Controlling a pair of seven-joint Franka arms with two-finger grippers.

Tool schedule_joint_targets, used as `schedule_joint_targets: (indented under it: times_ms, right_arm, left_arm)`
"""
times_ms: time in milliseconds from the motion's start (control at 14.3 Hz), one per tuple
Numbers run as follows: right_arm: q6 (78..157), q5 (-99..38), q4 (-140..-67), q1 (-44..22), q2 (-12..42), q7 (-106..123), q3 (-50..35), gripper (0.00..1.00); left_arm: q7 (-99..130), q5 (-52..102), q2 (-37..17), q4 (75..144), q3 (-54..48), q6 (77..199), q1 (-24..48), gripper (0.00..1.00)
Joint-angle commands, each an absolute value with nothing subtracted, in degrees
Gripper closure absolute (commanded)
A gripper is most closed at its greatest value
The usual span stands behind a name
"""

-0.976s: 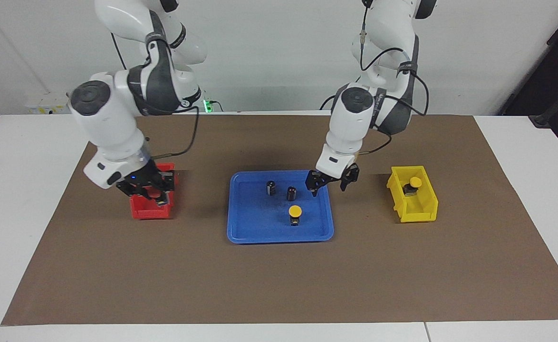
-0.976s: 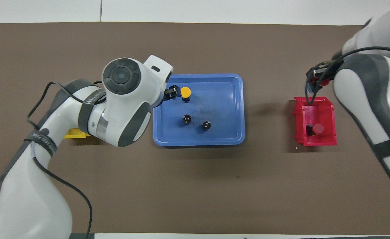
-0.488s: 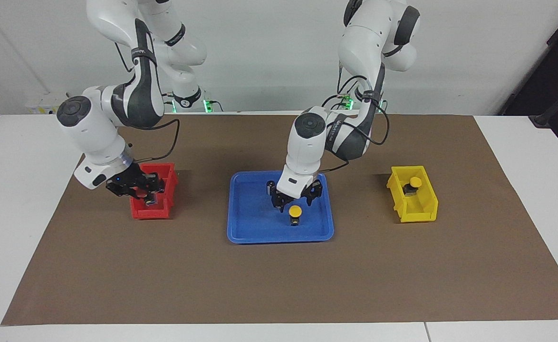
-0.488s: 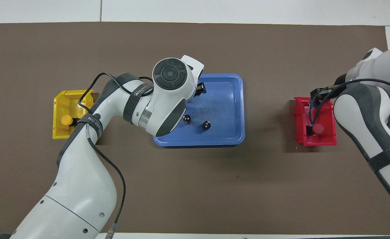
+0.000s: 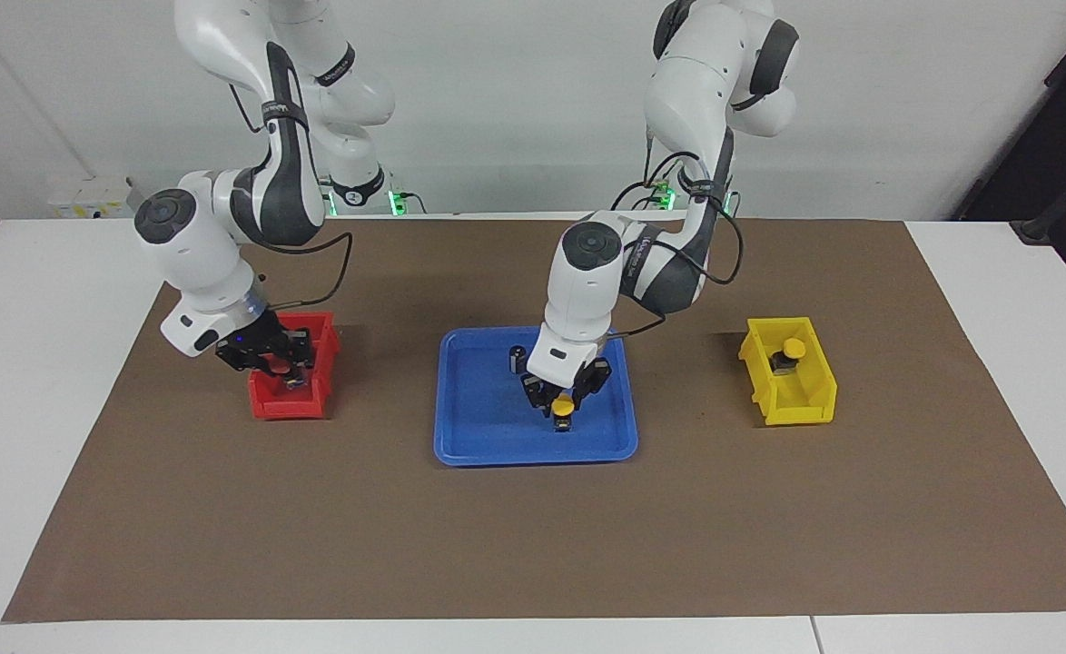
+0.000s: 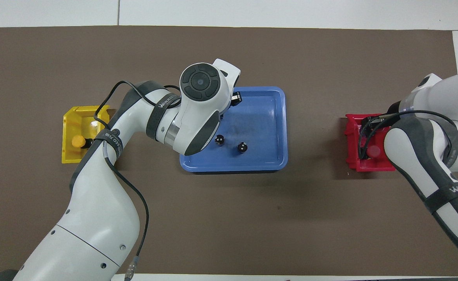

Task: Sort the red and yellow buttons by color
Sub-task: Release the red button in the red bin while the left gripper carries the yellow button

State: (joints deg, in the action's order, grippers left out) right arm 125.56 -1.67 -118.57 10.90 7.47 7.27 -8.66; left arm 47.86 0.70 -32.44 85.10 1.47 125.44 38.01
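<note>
The robot's right gripper (image 6: 371, 122) hangs low over the red bin (image 6: 372, 143) and covers the space beside the visible red button, so the robot should expect another red button to be hidden there.
A yellow button (image 5: 565, 404) stands in the blue tray (image 5: 478, 431), on the part farther from the robots. My left gripper (image 5: 566, 396) is low over it, open, with a finger on either side of the cap. My left arm hides this button in the overhead view. A second yellow button (image 5: 794, 349) sits in the yellow bin (image 5: 801, 411); it also shows in the overhead view (image 6: 78, 141). One red button (image 6: 374, 151) lies in the red bin (image 6: 354, 162). I cannot see the other red button. My right gripper (image 5: 281, 371) hangs just over the red bin (image 5: 283, 407).
Two small black cylinders (image 6: 220, 139) (image 6: 242, 147) with silvery tops stand in the blue tray (image 6: 266, 117), nearer to the robots than the yellow button. The yellow bin (image 6: 68, 117) is at the left arm's end of the brown mat, the red bin at the right arm's end.
My left gripper has swung from the tray's edge to over the yellow button and come down around it. My right gripper has come back over the red bin from past its edge farther from the robots, moving down.
</note>
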Motion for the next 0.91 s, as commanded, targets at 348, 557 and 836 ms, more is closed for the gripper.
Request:
schedule_joint_targets:
  times_ms: [348, 557, 836]
  right_arm:
    - [131.04, 1.23, -121.64, 11.69, 7.82, 6.06, -9.05, 0.95]
    - [131.83, 1.23, -121.73, 11.78, 8.87, 5.71, -9.05, 0.94]
    - [132.28, 1.23, -122.43, 11.60, 8.96, 5.54, -9.14, 0.64]
  left_arm:
    - [48.08, 0.44, -31.39, 74.01, 4.22, 106.91, 36.14, 0.97]
    - [34.17, 2.19, -23.75, 77.41, 3.51, 101.36, 26.65, 0.98]
    - [14.45, 2.55, -17.76, 86.56, 3.60, 102.56, 13.56, 0.98]
